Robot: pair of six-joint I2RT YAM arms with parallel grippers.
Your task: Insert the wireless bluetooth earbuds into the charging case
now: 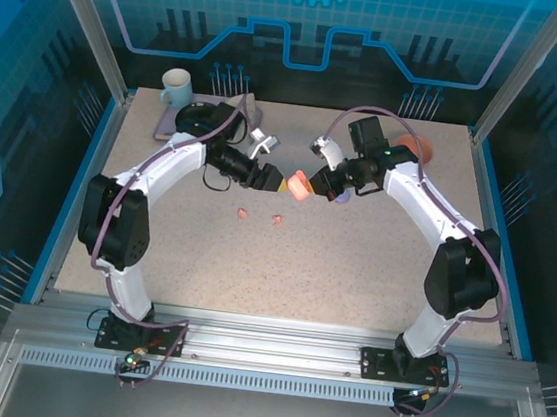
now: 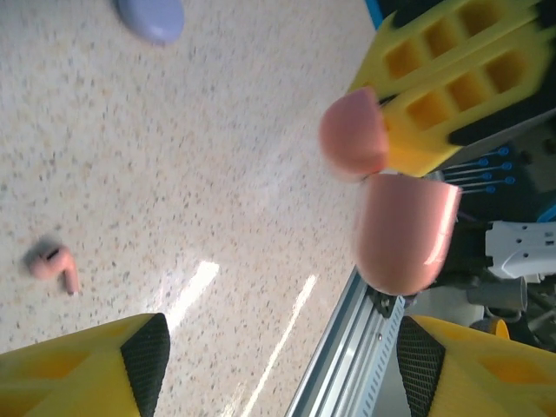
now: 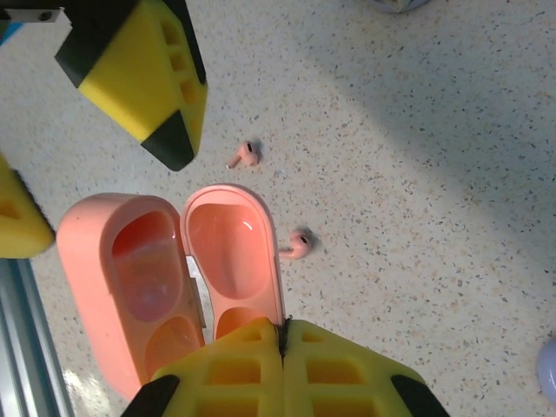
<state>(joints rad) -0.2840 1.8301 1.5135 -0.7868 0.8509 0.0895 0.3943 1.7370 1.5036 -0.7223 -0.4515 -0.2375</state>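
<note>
My left gripper should take hold of the case's free side (image 3: pixel 91 278) before my right gripper goes to get the earbuds, because my right gripper is holding the open charging case by its rim (image 3: pixel 271 300).
A salmon-pink charging case (image 3: pixel 130 278) hangs open above the table, its two halves side by side and both hollow. My right gripper (image 3: pixel 282 330) is shut on the rim of the right half (image 3: pixel 230 248). From above, the case (image 1: pixel 298 185) sits between my right gripper (image 1: pixel 316 182) and my left gripper (image 1: pixel 267 178). My left gripper (image 2: pixel 282 360) is open with nothing between its fingers, a little short of the case (image 2: pixel 404 230). Two pink earbuds (image 3: pixel 246 155) (image 3: pixel 298 244) lie on the table under the case, also visible from above (image 1: pixel 243 212) (image 1: pixel 277 219). One earbud (image 2: pixel 52 265) is visible in the left wrist view.
A lilac case (image 1: pixel 341 200) lies just right of the held case and shows in the left wrist view (image 2: pixel 152 17). A light blue mug (image 1: pixel 177 86) and a purple flat object (image 1: pixel 178 122) stand at the back left. An orange object (image 1: pixel 422 146) sits back right.
</note>
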